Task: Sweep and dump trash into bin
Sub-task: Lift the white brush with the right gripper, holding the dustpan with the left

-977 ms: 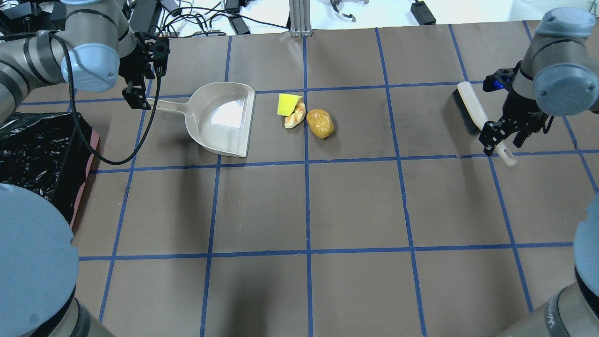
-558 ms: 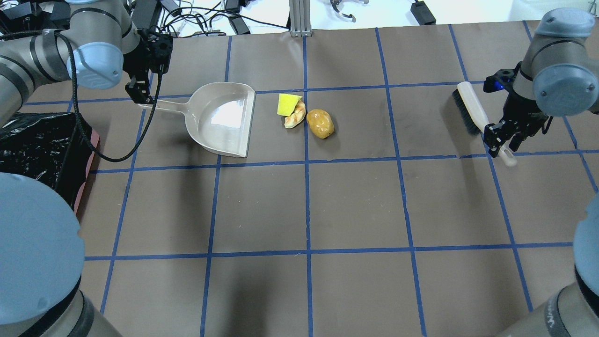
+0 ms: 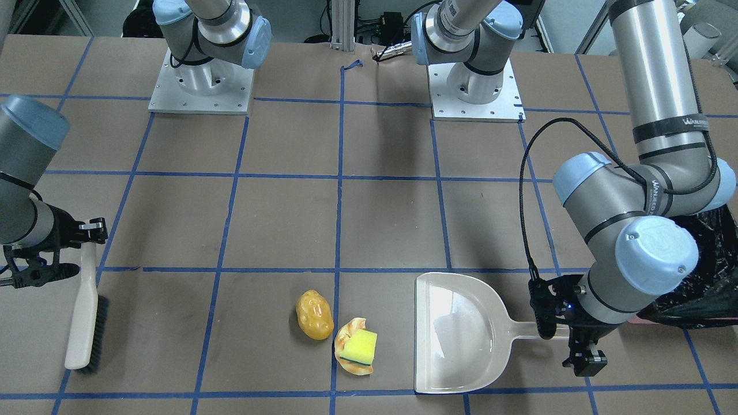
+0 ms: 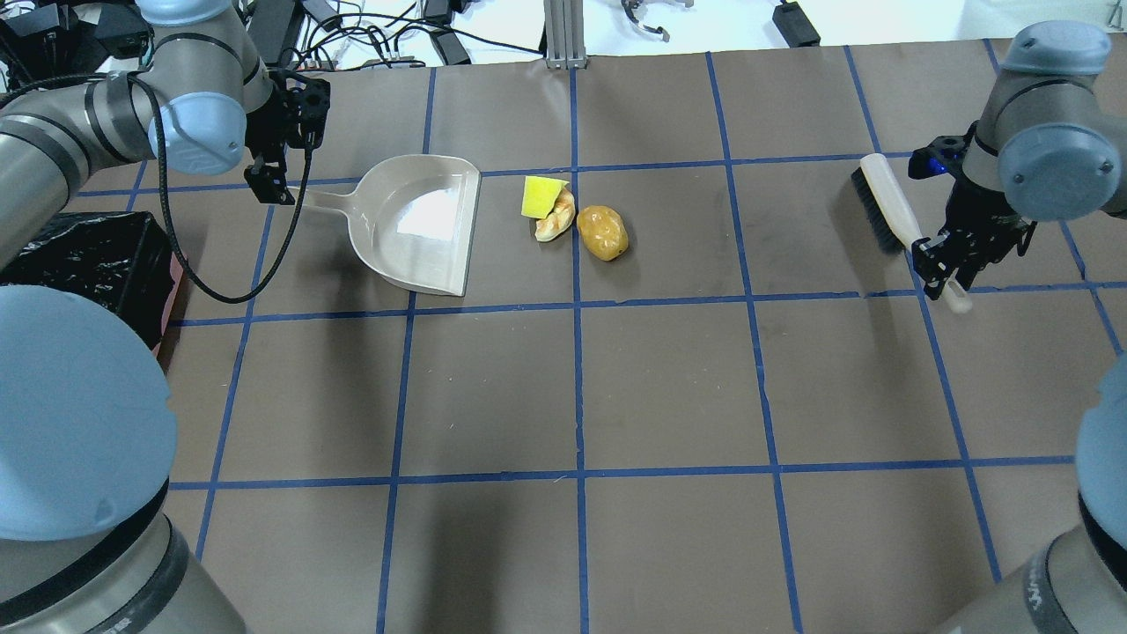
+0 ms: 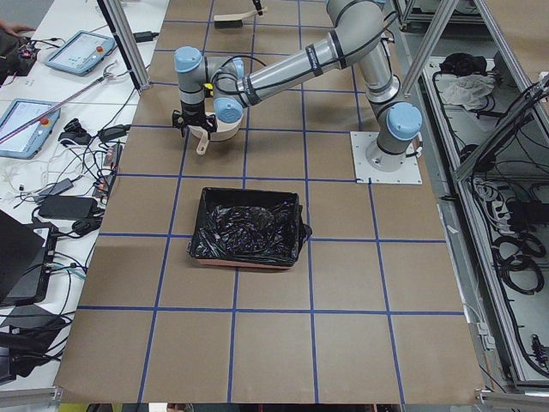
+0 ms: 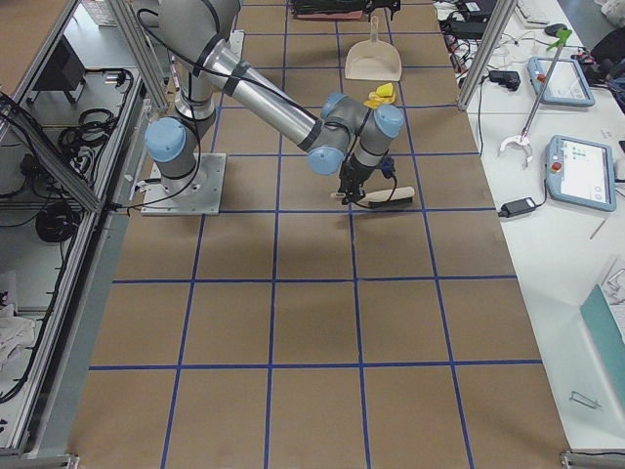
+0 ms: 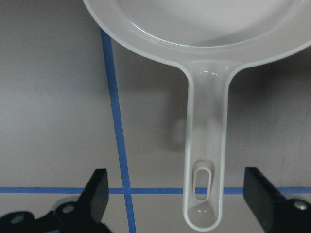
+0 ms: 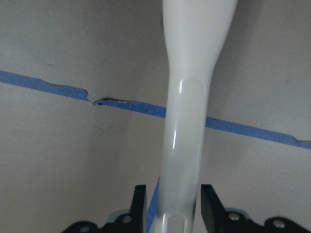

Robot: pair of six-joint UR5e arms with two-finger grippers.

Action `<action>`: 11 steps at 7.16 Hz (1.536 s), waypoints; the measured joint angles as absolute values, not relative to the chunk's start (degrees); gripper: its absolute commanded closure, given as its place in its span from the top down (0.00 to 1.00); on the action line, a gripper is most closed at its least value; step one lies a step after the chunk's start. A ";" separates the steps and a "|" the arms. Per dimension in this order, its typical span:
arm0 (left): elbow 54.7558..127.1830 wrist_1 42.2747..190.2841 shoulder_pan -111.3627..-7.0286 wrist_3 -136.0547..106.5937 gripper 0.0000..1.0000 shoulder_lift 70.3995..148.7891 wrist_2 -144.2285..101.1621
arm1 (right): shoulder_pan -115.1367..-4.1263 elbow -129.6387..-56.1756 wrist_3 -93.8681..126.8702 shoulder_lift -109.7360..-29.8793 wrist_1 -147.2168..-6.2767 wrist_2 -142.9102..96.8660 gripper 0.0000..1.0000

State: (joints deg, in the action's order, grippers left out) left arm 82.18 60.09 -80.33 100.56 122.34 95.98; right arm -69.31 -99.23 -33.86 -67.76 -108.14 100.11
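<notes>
The dustpan (image 3: 460,335) lies loose before the trash, so my left gripper should close on the dustpan handle (image 3: 561,332) and steady it before my right gripper sweeps.
The beige dustpan (image 4: 423,224) lies on the table with its mouth facing the trash. The trash is a yellow sponge (image 4: 541,195) on a crumpled wrapper (image 4: 556,222), with a yellow potato-like lump (image 4: 603,232) beside it. My left gripper (image 4: 273,180) is open, and its fingers straddle the end of the dustpan handle (image 7: 206,145) without touching it. My right gripper (image 4: 942,264) is closing on the white handle (image 8: 187,121) of the brush (image 4: 885,207), which lies on the table. The black-lined bin (image 4: 79,264) stands at the left edge.
The bin (image 5: 249,227) sits near my left arm's base side, just behind the dustpan handle. Cables and devices lie beyond the table's far edge (image 4: 563,55). Blue tape lines grid the brown table top.
My right gripper is closing on the brush handle. My left gripper has come down and shifted a little right in the overhead view, over the end of the dustpan handle, and is still open.
</notes>
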 measured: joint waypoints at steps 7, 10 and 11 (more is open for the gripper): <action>82.58 61.62 -77.22 100.52 0.72 125.04 92.18 | -69.69 -98.52 -30.26 -69.57 -107.26 103.28 0.03; 82.70 62.27 -77.37 101.07 0.48 124.79 91.98 | -72.98 -98.44 -21.76 -72.39 -103.53 105.28 0.03; 82.70 62.30 -77.21 101.59 0.32 124.86 91.79 | -75.28 -98.44 -17.91 -72.85 -102.53 105.63 0.03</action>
State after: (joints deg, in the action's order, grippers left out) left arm 82.70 62.30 -77.21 101.59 124.86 91.79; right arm -75.28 -98.44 -17.91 -72.85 -102.53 105.63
